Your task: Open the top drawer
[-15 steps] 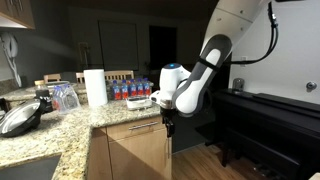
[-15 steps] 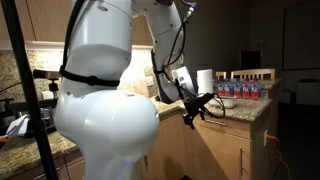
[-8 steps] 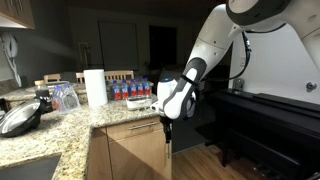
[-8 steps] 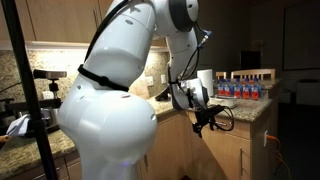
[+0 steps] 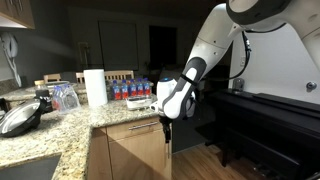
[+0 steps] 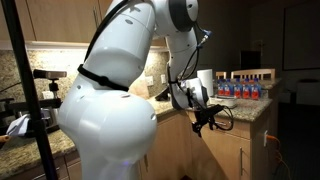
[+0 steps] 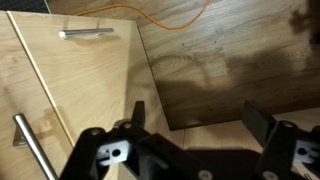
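Note:
The drawer's silver bar handle [image 7: 36,148] needs my gripper to swing back and tilt to face it before I pull, because my gripper is pointing down at the floor [image 7: 205,85] beside the cabinet.
The top drawer [image 5: 135,128] is a shallow light-wood front under the granite counter, and it looks shut. In the wrist view its front [image 7: 15,90] lies at the left, with the silver bar handle [image 7: 30,150] at lower left. My gripper [image 5: 167,126] hangs at the cabinet's corner, just in front of the drawer; it also shows in an exterior view [image 6: 198,124]. In the wrist view the gripper [image 7: 198,125] is open and empty, its fingers to the right of the handle and not touching it.
The taller cabinet door [image 7: 95,80] with its own handle [image 7: 85,33] is below the drawer. A paper towel roll [image 5: 95,87], water bottles [image 5: 130,92] and a pan [image 5: 20,118] stand on the counter. A dark piano [image 5: 270,120] is beside the cabinet. An orange cable [image 7: 175,18] lies on the floor.
A second ago the arm changed posture and the gripper sank slightly at the cabinet corner. In the last half second nothing has moved.

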Tool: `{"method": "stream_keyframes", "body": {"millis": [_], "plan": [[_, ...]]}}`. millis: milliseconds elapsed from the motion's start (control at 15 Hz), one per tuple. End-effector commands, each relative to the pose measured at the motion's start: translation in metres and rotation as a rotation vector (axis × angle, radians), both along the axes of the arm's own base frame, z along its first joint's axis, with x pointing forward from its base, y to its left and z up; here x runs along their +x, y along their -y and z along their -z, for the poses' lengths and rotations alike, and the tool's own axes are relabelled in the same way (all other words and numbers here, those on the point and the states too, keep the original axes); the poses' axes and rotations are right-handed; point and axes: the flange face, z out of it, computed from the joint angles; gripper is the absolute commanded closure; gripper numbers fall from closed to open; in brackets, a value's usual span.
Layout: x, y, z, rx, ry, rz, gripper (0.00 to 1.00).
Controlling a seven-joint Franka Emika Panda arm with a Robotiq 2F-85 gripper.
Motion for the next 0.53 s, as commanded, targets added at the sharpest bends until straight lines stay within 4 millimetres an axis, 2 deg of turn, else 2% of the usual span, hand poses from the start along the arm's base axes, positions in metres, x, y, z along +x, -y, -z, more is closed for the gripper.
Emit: {"method": "stream_keyframes", "body": {"millis": [0,133,267,400,467], "plan": [[0.000,0.000,0.000,0.000,-0.001,0.000,0.00],[-0.008,-0.002,0.006,-0.043,0.034,-0.013,0.00],[-0.022,-0.009,0.016,-0.097,0.083,-0.092,0.00],[-0.042,-0.020,0.035,-0.156,0.127,-0.192,0.00],[-0.044,-0.022,0.040,-0.192,0.157,-0.240,0.00]]}}
